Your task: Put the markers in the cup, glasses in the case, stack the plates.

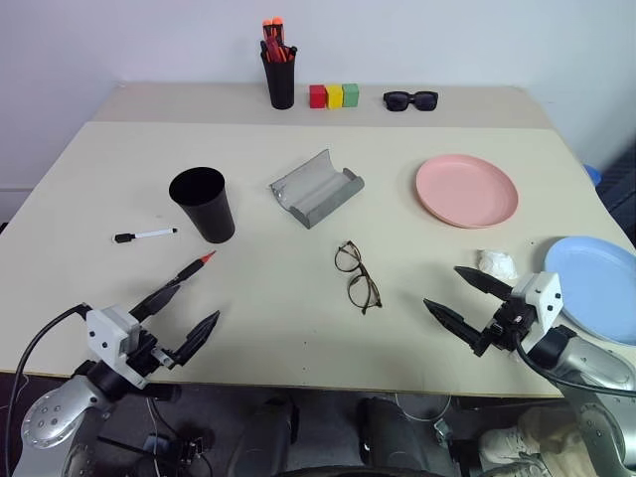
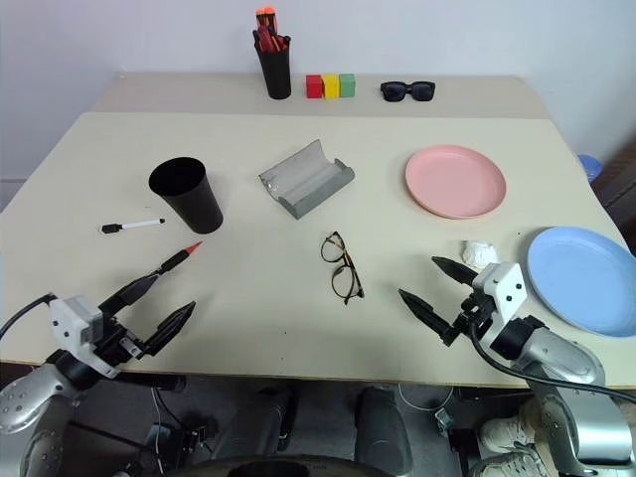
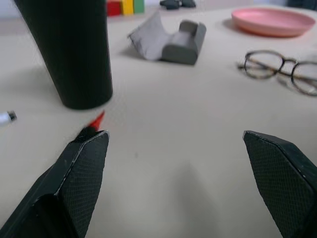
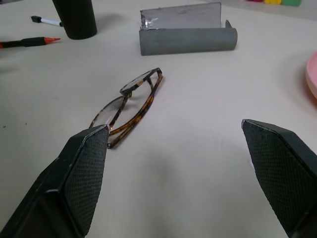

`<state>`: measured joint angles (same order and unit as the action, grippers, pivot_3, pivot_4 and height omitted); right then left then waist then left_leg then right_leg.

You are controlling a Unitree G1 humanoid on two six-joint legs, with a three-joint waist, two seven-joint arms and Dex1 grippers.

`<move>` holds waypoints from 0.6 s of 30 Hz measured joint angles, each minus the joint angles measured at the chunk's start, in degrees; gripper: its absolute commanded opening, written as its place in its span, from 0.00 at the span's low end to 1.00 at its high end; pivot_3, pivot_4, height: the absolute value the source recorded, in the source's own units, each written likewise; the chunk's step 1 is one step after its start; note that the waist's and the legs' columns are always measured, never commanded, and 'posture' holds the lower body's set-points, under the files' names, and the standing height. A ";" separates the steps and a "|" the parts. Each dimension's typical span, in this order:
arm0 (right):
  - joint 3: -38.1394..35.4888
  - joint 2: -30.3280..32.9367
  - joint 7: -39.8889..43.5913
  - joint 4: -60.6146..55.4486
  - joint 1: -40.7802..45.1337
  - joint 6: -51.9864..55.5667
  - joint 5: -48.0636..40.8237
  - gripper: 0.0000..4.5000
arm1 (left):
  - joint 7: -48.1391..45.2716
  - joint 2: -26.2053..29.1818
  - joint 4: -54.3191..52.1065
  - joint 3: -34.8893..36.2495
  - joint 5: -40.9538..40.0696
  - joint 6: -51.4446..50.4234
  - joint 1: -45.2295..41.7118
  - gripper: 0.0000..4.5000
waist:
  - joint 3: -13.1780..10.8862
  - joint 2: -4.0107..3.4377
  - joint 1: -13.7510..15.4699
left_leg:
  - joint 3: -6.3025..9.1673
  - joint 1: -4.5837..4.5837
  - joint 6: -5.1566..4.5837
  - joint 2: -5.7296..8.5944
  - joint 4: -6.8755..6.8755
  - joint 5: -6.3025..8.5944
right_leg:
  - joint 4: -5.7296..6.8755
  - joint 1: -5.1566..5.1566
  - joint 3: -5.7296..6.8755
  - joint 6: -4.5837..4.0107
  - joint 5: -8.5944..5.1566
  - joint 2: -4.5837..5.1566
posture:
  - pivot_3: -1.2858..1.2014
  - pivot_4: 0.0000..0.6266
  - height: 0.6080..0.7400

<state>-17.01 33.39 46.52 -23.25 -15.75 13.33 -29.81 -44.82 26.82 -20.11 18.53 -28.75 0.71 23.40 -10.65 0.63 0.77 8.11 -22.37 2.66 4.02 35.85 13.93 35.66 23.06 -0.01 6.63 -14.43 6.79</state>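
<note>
The slim black-and-red marker is far smaller than the black cup's wide opening, so I expect it to lean against the cup's rim when the robot puts it in.
The black cup stands upright left of centre. The white marker with a black cap lies to its left. The black-and-red marker lies in front of the cup, its rear end under my left gripper, which is open and holds nothing. The tortoiseshell-framed glasses lie folded shut at mid-table, near the grey case, which lies open. My right gripper is open and empty to the right of the glasses. The pink plate and the blue plate sit apart on the right.
A crumpled white wad lies between my right gripper and the blue plate. Along the far edge stand a black pen holder with orange-red pens, three coloured blocks and black sunglasses.
</note>
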 measured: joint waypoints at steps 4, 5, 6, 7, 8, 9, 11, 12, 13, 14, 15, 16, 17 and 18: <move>0.85 -0.57 -0.32 0.00 -1.02 0.06 0.17 0.97 | 1.74 -0.01 -1.42 -0.02 -0.07 -1.84 -0.27 1.00 | 0.00 -0.01 -0.15 | -0.01 0.02 0.00 0.00 0.01 0.00 | 0.07 0.01 0.00 0.00 0.00 -0.01 | 0.52 0.24 1.00; 1.01 -0.57 -0.41 -0.01 -1.02 0.10 0.19 0.97 | 1.89 0.00 -1.88 -0.02 -0.12 -2.16 -0.29 1.00 | 0.00 -0.01 -0.16 | -0.01 0.02 0.00 0.00 0.03 0.00 | 0.08 0.01 -0.01 0.00 0.00 -0.01 | 0.52 0.24 1.00; 1.02 -0.57 -0.47 -0.02 -0.99 0.16 0.19 0.97 | 1.97 0.00 -2.26 -0.02 -0.18 -2.48 -0.34 1.00 | 0.00 -0.01 -0.12 | -0.01 0.02 0.00 0.00 0.04 0.00 | 0.09 0.01 0.00 0.00 0.00 -0.01 | 0.52 0.24 1.00; 1.03 -0.57 -0.59 -0.05 -0.91 0.21 0.22 0.97 | 1.95 0.00 -2.29 -0.01 -0.21 -2.55 -0.46 1.00 | 0.00 -0.02 -0.07 | -0.01 0.02 0.00 0.00 0.05 0.00 | 0.10 0.01 0.00 0.00 0.00 -0.01 | 0.52 0.24 1.00; 1.04 -0.55 -0.64 -0.13 -0.92 0.21 0.29 0.97 | 1.95 0.00 -2.26 -0.01 -0.21 -2.55 -0.45 1.00 | 0.00 -0.02 -0.05 | -0.01 0.02 0.00 0.00 0.06 0.00 | 0.10 0.01 0.00 0.00 0.00 -0.01 | 0.52 0.24 1.00; 1.04 -0.52 -0.67 -0.32 -0.99 0.31 0.30 0.97 | 1.96 0.00 -2.23 0.03 -0.21 -2.61 -0.39 1.00 | 0.00 -0.02 -0.05 | -0.01 0.01 0.00 0.00 0.05 0.00 | 0.09 0.01 -0.01 0.00 0.00 -0.01 | 0.52 0.24 1.00; 1.03 -0.39 -0.81 -1.35 -1.48 1.07 0.13 0.97 | 2.10 0.00 -2.43 0.19 -0.32 -2.90 -0.06 1.00 | 0.00 -0.02 -0.05 | -0.01 0.01 0.00 0.00 0.05 0.01 | 0.09 0.02 0.00 0.00 -0.01 -0.01 | 0.52 0.24 1.00; 1.03 -0.37 -0.83 -1.90 -1.80 1.33 0.02 0.97 | 2.13 0.00 -2.60 0.19 -0.49 -3.02 0.15 1.00 | 0.00 -0.01 -0.04 | -0.01 0.00 -0.01 -0.01 0.05 0.01 | 0.09 0.02 0.00 0.00 -0.01 -0.01 | 0.52 0.24 1.00; 1.03 -0.37 -0.94 -2.14 -2.00 1.37 -0.01 0.97 | 2.14 0.00 -2.68 0.20 -0.58 -3.05 0.27 1.00 | 0.00 -0.01 -0.04 | -0.01 0.00 -0.01 -0.01 0.06 0.01 | 0.09 0.02 0.00 0.00 -0.01 -0.01 | 0.52 0.24 1.00; 1.03 -0.38 -1.15 -2.21 -2.04 1.34 0.16 0.97 | 2.16 0.00 -2.72 0.20 -0.60 -3.05 0.41 1.00 | 0.00 -0.02 -0.05 | -0.01 0.00 -0.01 -0.01 0.06 0.01 | 0.09 0.01 0.00 0.00 -0.01 -0.01 | 0.52 0.24 1.00; 1.03 -0.40 -1.40 -2.20 -1.99 1.34 0.24 0.97 | 2.19 0.00 -2.75 0.20 -0.61 -3.05 0.48 1.00 | 0.00 -0.01 -0.06 | -0.01 0.00 -0.01 -0.01 0.08 0.01 | 0.09 0.01 -0.01 0.00 -0.01 -0.01 | 0.52 0.24 1.00; 1.03 -0.49 -1.77 -2.21 -1.76 1.33 0.25 0.97 | 2.24 -0.01 -2.76 0.20 -0.60 -3.04 0.56 1.00 | 0.00 -0.01 -0.07 | -0.01 0.00 0.00 -0.01 0.08 0.01 | 0.09 0.01 -0.01 0.00 -0.01 -0.01 | 0.52 0.24 1.00; 1.03 -0.59 -2.11 -2.20 -1.44 1.33 0.29 0.97 | 2.46 -0.05 -2.79 0.20 -0.60 -3.05 0.58 1.00 | 0.00 -0.01 -0.08 | -0.01 0.00 0.00 -0.01 0.08 0.01 | 0.09 0.01 -0.01 0.00 -0.01 -0.01 | 0.52 0.24 1.00; 1.03 -0.60 -2.42 -2.18 -0.91 1.33 0.32 0.97 | 3.01 -0.15 -3.08 0.24 -0.60 -3.23 0.51 1.00 | 0.00 -0.01 -0.07 | -0.01 0.00 -0.01 -0.02 0.08 0.01 | 0.09 0.01 -0.01 0.00 -0.01 -0.01 | 0.52 0.24 1.00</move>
<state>-15.98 32.78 44.10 -25.43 -16.66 14.65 -29.49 -41.81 26.67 -23.19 18.76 -29.35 -2.52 23.91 -10.65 0.61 0.70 8.10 -22.37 2.65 4.00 35.93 13.94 35.75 23.07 -0.01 6.63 -14.44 6.78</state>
